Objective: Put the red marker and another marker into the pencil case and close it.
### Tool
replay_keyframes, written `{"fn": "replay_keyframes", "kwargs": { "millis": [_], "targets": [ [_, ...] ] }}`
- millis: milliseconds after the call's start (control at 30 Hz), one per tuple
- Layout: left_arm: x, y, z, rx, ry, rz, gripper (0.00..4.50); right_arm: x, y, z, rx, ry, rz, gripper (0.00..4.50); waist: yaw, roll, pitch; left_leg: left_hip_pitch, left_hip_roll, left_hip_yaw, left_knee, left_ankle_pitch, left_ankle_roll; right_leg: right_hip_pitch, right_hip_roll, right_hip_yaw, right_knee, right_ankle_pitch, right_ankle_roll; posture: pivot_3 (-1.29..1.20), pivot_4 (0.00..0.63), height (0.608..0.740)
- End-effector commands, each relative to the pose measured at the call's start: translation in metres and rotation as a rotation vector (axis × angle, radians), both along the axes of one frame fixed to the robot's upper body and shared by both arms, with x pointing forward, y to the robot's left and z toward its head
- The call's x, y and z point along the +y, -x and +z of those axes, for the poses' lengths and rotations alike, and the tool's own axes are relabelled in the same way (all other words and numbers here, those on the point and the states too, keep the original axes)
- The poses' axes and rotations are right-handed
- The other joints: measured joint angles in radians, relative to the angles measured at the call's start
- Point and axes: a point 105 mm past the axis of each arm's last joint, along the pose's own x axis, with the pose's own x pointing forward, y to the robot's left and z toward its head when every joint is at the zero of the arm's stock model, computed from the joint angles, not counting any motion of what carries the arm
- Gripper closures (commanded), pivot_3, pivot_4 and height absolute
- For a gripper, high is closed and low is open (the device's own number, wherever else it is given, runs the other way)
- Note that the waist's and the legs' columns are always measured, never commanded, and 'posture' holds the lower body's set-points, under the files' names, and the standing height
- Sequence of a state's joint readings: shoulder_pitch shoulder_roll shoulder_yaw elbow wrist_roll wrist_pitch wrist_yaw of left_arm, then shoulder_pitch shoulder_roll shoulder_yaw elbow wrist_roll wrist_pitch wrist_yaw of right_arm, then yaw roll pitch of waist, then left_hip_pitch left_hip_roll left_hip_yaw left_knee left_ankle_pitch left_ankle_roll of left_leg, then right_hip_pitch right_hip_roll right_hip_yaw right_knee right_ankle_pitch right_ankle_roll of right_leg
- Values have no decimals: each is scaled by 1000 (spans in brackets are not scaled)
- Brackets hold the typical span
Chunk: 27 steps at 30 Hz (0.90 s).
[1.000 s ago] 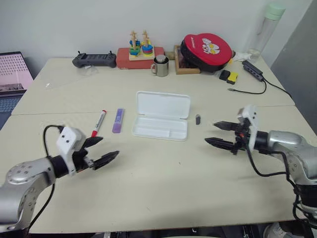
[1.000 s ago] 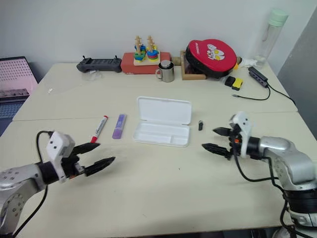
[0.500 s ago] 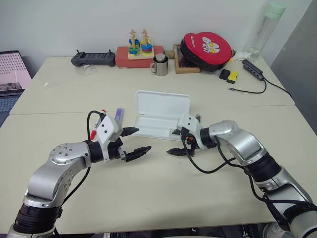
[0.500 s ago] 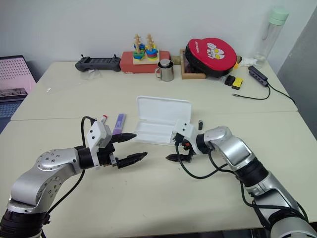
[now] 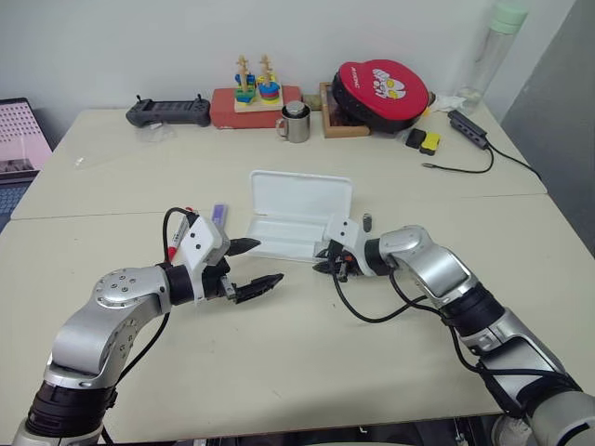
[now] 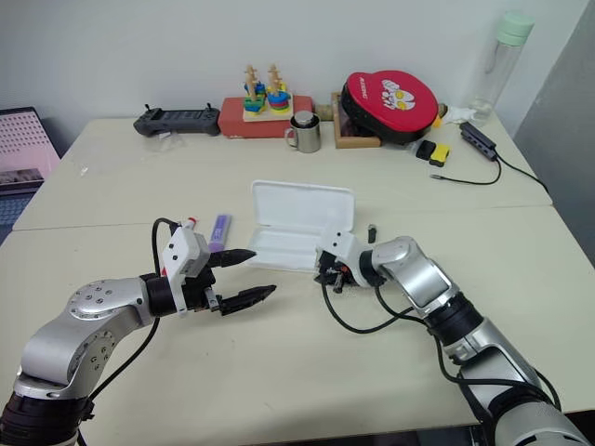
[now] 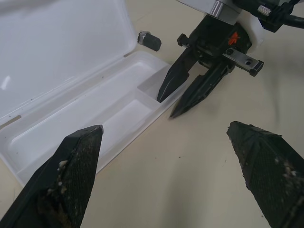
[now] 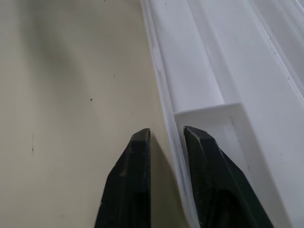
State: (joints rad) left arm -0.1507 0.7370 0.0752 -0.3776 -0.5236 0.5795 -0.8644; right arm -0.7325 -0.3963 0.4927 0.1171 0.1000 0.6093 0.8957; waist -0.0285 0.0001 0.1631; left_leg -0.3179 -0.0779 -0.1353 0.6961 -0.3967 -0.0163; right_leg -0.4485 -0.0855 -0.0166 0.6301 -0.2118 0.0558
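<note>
When I lower the light-purple marker (image 5: pixel 219 215) lengthwise, it should settle flat inside the pencil case: the front compartment (image 7: pixel 122 116) is long and walled by a ridge.
The pencil case (image 5: pixel 302 195) lies open mid-table, its lid standing back. My right gripper (image 5: pixel 323 267) is shut on the case's front wall at its right end; one finger (image 8: pixel 209 166) is inside the small compartment and the other is outside on the table. My left gripper (image 5: pixel 259 262) hovers open just in front of the case's left end, holding nothing. To the left of the case lies the light-purple marker (image 5: pixel 218 214). The red marker (image 5: pixel 173 251) is beyond that, partly hidden behind my left wrist.
A small dark piece (image 5: pixel 368 221) lies just right of the case. Along the back edge stand a controller (image 5: pixel 167 111), a red box with a stacking toy (image 5: pixel 246 98), a metal mug (image 5: pixel 296 123), a red round bag (image 5: pixel 383 85) and a bottle (image 5: pixel 488 51).
Both arms swung in from the table's sides to the case. In the last half second the right gripper moved onto the case's front wall and partly closed. The left gripper stayed open.
</note>
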Motion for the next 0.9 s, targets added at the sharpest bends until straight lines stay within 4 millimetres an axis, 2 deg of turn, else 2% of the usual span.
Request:
{"fn": "replay_keyframes", "kwargs": {
  "millis": [33,200,333,500,733,767,833,867,900],
  "targets": [
    [1,-1,7,-29,-6,-5,0,3,0,10,-39,-35,19,4363,0,0,0,0,0,0,0,0,0,0,0,0,0,0,0,0,150,740],
    [3,1,4,-19,-21,-7,0,5,2,13,-50,-51,36,4451,0,0,0,0,0,0,0,0,0,0,0,0,0,0,0,0,150,740],
    [10,6,6,-6,-26,6,0,7,28,17,-76,-65,210,4451,-1,0,0,-1,0,0,0,0,0,-1,0,0,0,0,0,0,150,740],
    [17,14,7,13,-36,14,0,3,52,11,-26,-28,313,4451,-2,0,0,-5,0,0,1,0,0,-5,0,0,0,0,0,0,150,740],
    [38,19,-1,61,-31,127,0,-1,58,-3,2,15,328,4451,-2,0,0,-6,0,1,1,0,0,-6,0,0,1,0,0,0,150,740],
    [42,20,-3,68,-26,150,0,0,58,-2,6,9,325,4075,-2,0,0,-6,0,1,1,0,0,-6,0,0,1,0,0,0,150,740],
    [54,21,-5,80,-14,224,0,1,58,2,5,-14,319,3693,-2,0,0,-6,0,1,1,0,0,-6,0,0,1,0,0,0,150,740],
    [59,21,-5,85,-10,254,0,2,57,4,4,-22,318,3246,-2,0,0,-6,0,1,1,0,0,-6,0,0,1,0,0,0,150,740],
    [68,20,-6,82,1,312,0,3,56,7,-6,-38,311,3048,-2,0,0,-6,0,1,1,0,0,-6,0,0,1,0,0,0,150,740]
  ]
}}
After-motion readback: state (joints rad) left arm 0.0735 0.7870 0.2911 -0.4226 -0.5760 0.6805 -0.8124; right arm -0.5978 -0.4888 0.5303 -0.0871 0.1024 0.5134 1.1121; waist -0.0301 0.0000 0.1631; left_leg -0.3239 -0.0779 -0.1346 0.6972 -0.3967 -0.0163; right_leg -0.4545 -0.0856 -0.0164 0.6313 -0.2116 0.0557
